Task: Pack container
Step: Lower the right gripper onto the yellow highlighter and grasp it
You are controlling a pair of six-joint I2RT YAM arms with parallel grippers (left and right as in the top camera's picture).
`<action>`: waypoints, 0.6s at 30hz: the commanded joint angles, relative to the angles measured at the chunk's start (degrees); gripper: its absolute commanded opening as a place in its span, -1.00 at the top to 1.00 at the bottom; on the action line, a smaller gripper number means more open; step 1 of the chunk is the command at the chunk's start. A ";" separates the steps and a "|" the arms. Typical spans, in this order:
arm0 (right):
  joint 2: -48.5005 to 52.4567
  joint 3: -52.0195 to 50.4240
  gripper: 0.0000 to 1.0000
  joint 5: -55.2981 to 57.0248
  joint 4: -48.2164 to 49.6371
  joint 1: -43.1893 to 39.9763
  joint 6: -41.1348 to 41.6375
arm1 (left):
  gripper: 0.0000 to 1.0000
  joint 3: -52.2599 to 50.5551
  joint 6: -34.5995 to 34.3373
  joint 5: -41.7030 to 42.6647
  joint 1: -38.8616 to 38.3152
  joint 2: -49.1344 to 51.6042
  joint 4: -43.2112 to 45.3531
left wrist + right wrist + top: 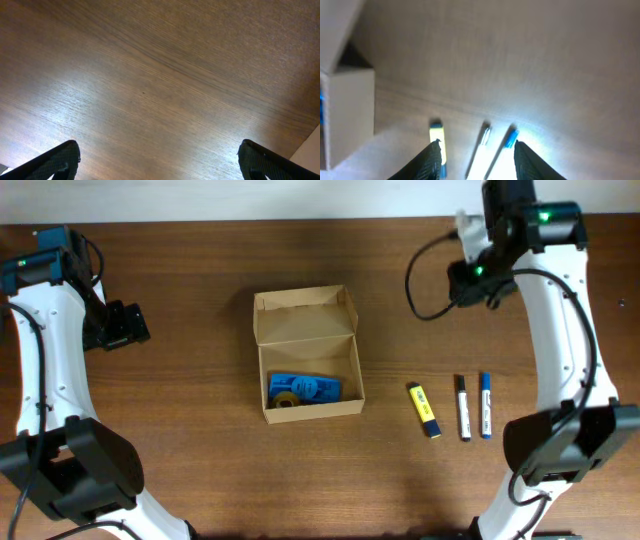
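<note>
Clear table on both sides of the yellow highlighter gives the right gripper's fingers room, so the robot should now lower them until the highlighter is between them, with fingers on either side of its yellow body.
The container, a tan cardboard box with its flap lid open at the back, sits mid-table; its edge shows in the right wrist view. Inside lie a blue flat object and a roll of tape. To its right lie a yellow highlighter, a black pen and a blue pen; all three show blurred in the right wrist view, the highlighter, black pen, blue pen. My left gripper is open over bare table at the far left. My right gripper is open, high above the pens.
The brown wooden table carries only the box and the pens. A pale wall edge runs along the back. The box's edge shows at the lower right of the left wrist view.
</note>
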 commanded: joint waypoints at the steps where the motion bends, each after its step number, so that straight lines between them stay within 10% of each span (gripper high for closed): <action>1: 0.72 -7.76 0.05 -3.15 -0.31 1.66 2.69 | -0.99 -0.28 0.94 0.15 0.11 -0.72 -0.02; 18: 0.72 -40.09 -0.18 -7.65 17.88 5.49 6.08 | -0.99 -0.28 0.94 0.15 0.11 -0.72 -0.02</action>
